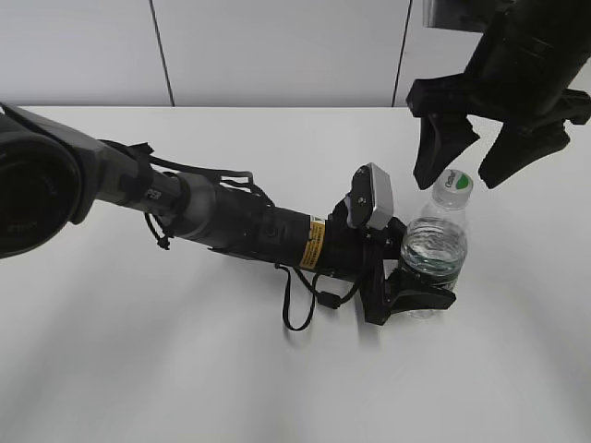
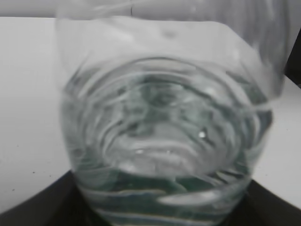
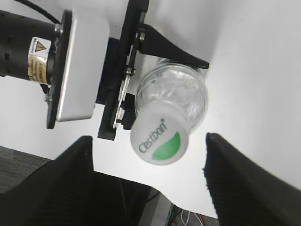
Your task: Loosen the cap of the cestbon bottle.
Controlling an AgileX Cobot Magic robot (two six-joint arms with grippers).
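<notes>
My left gripper is holding the bottle's body. The white cap [image 1: 452, 188] alone will turn when I twist it, and it will stay on the bottle's neck.
The cestbon bottle [image 1: 436, 249] stands upright on the white table, right of centre. It is clear, holds water, and fills the left wrist view [image 2: 164, 136]. My left gripper [image 1: 420, 286] is shut on the bottle's lower body. The white cap [image 1: 454, 187] with a green patch sits on the neck; the right wrist view shows its top [image 3: 159, 141]. My right gripper [image 1: 462, 157] is open and hovers just above the cap, a finger on each side, not touching. In the right wrist view its fingers [image 3: 148, 162] flank the cap.
The left arm [image 1: 231, 221] lies across the table from the left, with a loose black cable [image 1: 300, 309] hanging under it. A white wall stands behind the table. The table's near edge [image 3: 141, 188] shows in the right wrist view, with dark floor beyond.
</notes>
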